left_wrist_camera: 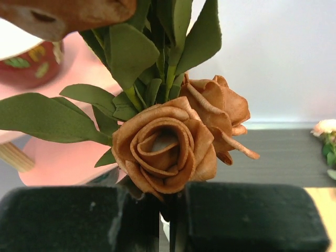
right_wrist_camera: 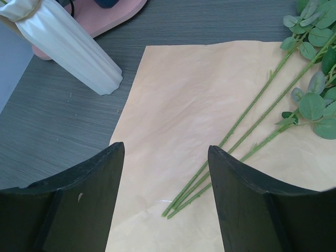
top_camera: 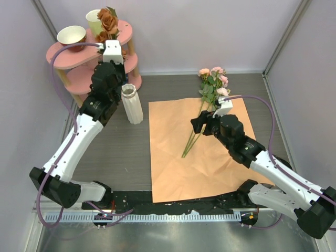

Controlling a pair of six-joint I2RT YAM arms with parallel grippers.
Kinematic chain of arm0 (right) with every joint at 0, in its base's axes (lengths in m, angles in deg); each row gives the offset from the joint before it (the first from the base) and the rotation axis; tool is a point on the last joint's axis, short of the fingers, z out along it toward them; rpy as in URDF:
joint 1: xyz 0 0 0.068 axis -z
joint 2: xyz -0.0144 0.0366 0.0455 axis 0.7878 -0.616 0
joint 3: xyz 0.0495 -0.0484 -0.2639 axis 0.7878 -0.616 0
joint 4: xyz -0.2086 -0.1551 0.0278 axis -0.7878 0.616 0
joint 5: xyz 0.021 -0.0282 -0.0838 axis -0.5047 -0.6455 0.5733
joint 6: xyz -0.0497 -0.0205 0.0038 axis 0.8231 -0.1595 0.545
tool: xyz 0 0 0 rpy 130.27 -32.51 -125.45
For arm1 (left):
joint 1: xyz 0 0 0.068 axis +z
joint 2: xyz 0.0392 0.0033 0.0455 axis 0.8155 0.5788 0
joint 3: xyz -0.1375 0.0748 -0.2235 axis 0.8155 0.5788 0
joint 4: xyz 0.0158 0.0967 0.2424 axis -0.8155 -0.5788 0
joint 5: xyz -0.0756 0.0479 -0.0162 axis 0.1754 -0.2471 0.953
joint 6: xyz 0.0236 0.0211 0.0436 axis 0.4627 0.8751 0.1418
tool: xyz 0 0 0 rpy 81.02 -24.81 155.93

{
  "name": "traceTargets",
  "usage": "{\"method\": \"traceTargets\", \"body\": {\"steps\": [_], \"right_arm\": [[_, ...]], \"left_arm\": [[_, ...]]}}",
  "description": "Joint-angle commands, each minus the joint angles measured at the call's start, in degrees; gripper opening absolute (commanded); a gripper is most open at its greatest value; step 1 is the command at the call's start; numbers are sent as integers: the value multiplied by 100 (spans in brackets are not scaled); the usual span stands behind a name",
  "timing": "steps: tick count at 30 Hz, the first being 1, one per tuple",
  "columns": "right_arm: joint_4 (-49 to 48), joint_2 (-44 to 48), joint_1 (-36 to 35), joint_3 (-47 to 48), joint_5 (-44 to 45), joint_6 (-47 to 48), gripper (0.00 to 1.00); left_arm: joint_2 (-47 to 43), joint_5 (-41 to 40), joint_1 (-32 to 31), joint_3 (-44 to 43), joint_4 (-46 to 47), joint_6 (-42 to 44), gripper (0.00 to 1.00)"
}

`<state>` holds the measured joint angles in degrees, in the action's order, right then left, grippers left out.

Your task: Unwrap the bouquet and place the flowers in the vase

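The vase point(top_camera: 133, 108) is on the other side of the paper from the peach flower, so my right gripper should pick up the flower's stem point(top_camera: 192, 131) and hand it to my left gripper.
The bouquet is undone: its tan-orange paper point(top_camera: 199, 157) lies flat on the table. Pink and peach flowers point(top_camera: 214, 80) rest on it, their green stems point(right_wrist_camera: 236, 152) pointing toward the near edge. My right gripper point(top_camera: 198, 125) hovers open just above the lower stems point(top_camera: 191, 139), and in its wrist view the right gripper point(right_wrist_camera: 166, 152) has nothing between its fingers. My left gripper point(top_camera: 108, 44) is raised over the shelf, shut on the stems of brownish-orange roses point(left_wrist_camera: 163, 144). The white ribbed vase point(top_camera: 132, 104) stands upright left of the paper, below that hand.
A pink three-tier shelf point(top_camera: 63, 55) stands at the back left, carrying a patterned bowl point(top_camera: 71, 37) and a yellow-green mug point(top_camera: 94, 21). White walls and metal posts enclose the table. Both arm bases sit on a black strip along the near edge.
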<state>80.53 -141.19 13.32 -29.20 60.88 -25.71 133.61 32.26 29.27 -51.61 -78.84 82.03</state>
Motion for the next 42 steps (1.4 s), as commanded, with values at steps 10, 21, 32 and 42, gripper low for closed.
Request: {"method": "traceTargets", "body": {"steps": [10,21,32,42], "right_arm": [[-131,-364,33,-21,78,-340,70],[309,-1174,244,243,-256,-727,70],[458,-1366,929,234,-590,-797,71],[547,-2069,1746,366,-809,-1201,55]], "left_arm": [[-258,-267,32,1749,1385,-923,1],[-231,-443,32,1883,1052,-1099,46],[-1267,92,32,1786,-529,-1836,100],[-3078,3587,32,3083,-1112,-3093,99]]}}
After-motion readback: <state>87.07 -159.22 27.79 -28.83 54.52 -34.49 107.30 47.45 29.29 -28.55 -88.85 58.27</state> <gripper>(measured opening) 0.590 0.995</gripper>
